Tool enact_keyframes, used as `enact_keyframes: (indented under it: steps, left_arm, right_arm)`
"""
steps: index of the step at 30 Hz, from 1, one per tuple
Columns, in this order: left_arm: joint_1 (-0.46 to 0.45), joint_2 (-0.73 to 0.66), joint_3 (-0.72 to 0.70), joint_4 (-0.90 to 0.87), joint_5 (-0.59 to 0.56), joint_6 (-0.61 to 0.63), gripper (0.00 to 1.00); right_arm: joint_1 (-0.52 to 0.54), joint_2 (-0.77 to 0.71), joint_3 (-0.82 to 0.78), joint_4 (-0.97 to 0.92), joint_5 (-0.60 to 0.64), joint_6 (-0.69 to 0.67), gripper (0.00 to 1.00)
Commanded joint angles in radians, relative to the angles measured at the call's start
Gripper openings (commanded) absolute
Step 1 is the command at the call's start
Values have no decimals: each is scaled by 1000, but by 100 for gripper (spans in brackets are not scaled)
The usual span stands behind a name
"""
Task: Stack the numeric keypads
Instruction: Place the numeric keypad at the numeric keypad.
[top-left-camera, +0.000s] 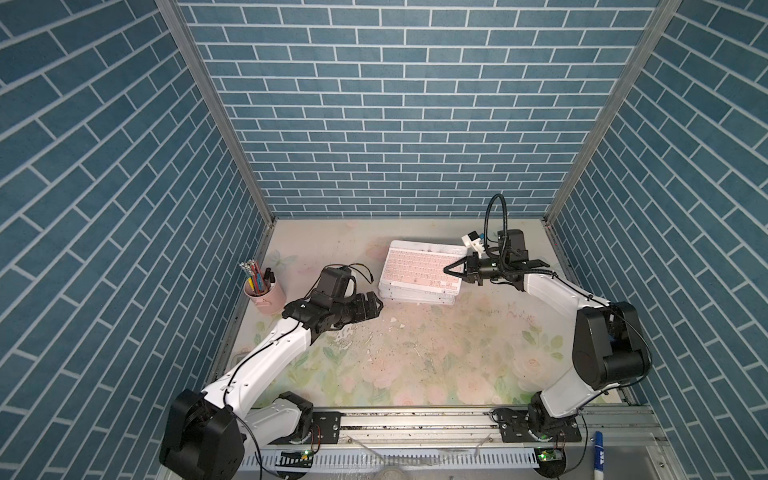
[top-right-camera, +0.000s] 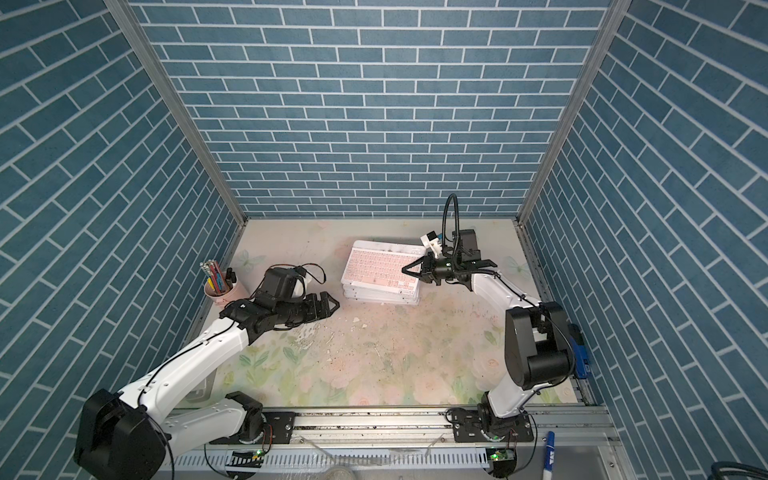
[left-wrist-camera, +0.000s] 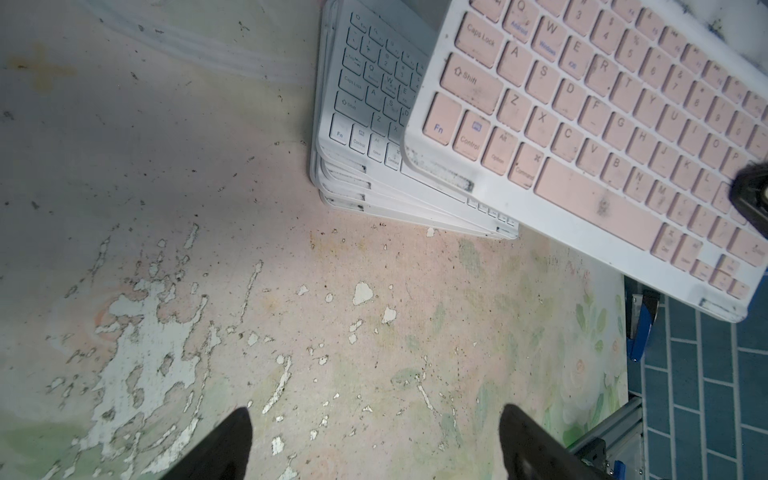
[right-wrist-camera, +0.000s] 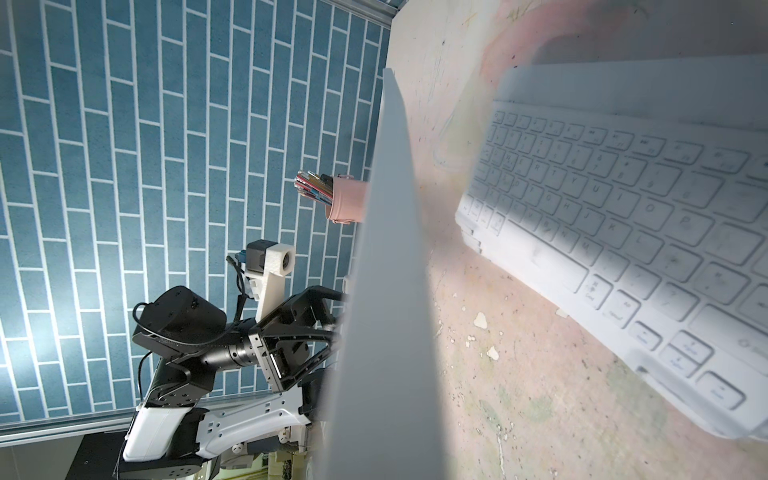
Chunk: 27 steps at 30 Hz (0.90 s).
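Observation:
The pink-keyed keypad (top-left-camera: 419, 269) hangs keys up and lengthwise over the white-keyed keypad (top-left-camera: 416, 299), so I keep lowering it with my right gripper until both touch, then let go.
A pile of white-framed keyboards (top-left-camera: 415, 297) (top-right-camera: 380, 297) lies at the back middle of the table. Its uppermost lying one has white keys (left-wrist-camera: 370, 95) (right-wrist-camera: 623, 232). A pink-keyed keyboard (top-left-camera: 419, 266) (top-right-camera: 376, 266) (left-wrist-camera: 602, 137) hangs just over the pile, shifted toward the right. My right gripper (top-left-camera: 446, 270) (top-right-camera: 404, 269) is shut on its right edge. In the right wrist view that keyboard (right-wrist-camera: 386, 291) shows edge-on and hides the jaws. My left gripper (top-left-camera: 376, 305) (top-right-camera: 332, 307) (left-wrist-camera: 374, 415) stands open and empty, left of the pile, low over the table.
A pink cup of pens (top-left-camera: 266, 297) (top-right-camera: 220, 291) (right-wrist-camera: 347, 199) stands by the left wall. A blue marker (top-left-camera: 599, 449) lies on the front rail at the right. The floral mat (left-wrist-camera: 374, 311) is worn and flaking in front of the pile.

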Motion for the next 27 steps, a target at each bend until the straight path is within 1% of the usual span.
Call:
enact_keyframes:
  steps: [1,9,17,27]
  left_arm:
    - [10,11,23,-24,5,20,94]
    - [13,5,13,-29,7,12,94]
    - [13,9,10,-40,7,12,94]
    - [13,48,12,-24,10,12,94]
  right_arm:
    - [-14,35,56,-23,-81,-88,0]
    - [-23,141,145,-134,-97,-182,0]
    - [-24,245,212,-133,-112,-181,0]
    - [-24,358,279,-142,-135,-181,0]
